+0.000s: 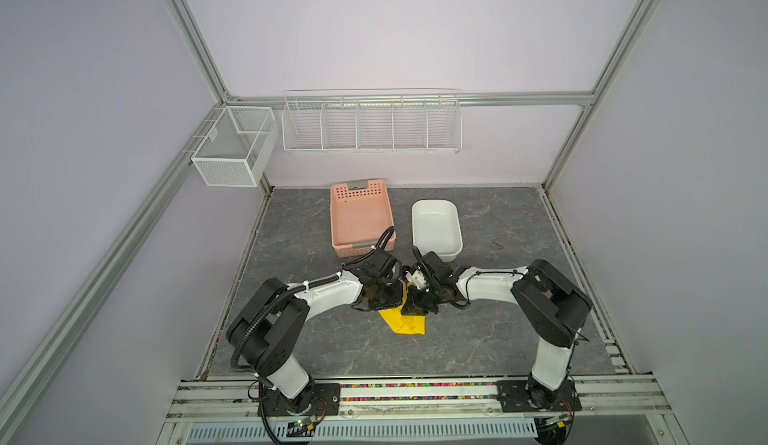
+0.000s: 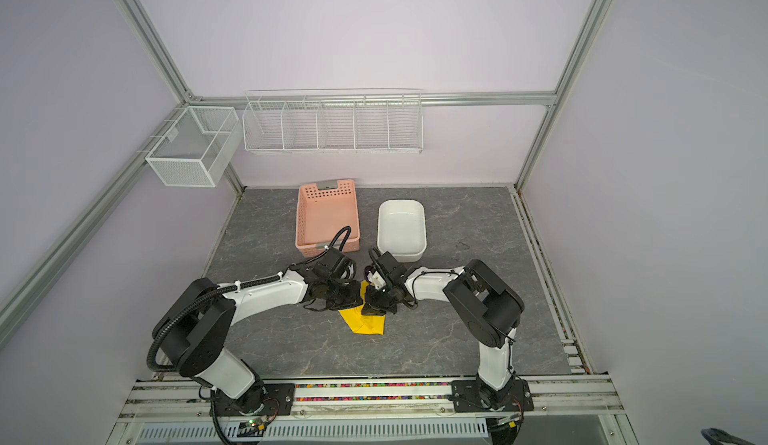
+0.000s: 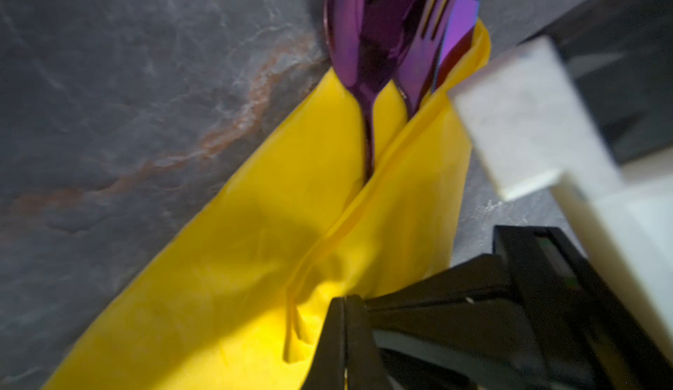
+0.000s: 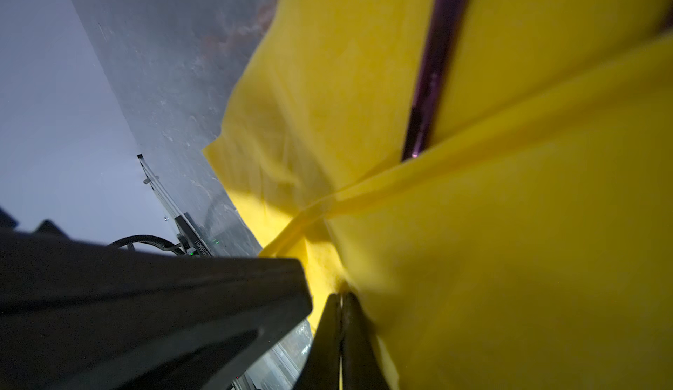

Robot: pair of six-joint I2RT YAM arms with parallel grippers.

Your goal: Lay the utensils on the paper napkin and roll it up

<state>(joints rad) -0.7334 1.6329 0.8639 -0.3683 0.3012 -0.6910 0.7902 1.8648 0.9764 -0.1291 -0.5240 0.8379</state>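
Observation:
The napkin puckers (image 3: 303, 328) where my grippers nearly meet, so next my left gripper pins it while my right gripper backs off to press near the folded edge (image 3: 447, 228).
The yellow paper napkin (image 1: 405, 323) (image 2: 366, 323) lies on the grey table between my two arms, folded over the utensils. The purple spoon (image 3: 364, 24), fork (image 3: 429, 42) and knife (image 3: 462, 17) stick their heads out of its far end; their handles are hidden inside, apart from a purple strip (image 4: 440, 60) in the gap between the folds. My left gripper (image 3: 344, 299) (image 1: 395, 303) is shut, pinching a raised fold of the napkin. My right gripper (image 4: 341, 295) (image 1: 415, 308) is shut on the napkin's edge right beside it, the two nearly touching.
A pink perforated basket (image 1: 357, 191) and a white oblong tub (image 1: 436, 252) stand just behind the grippers. White wire racks (image 1: 372, 125) hang on the back wall and a mesh box on the left wall. Bare table lies in front of the napkin.

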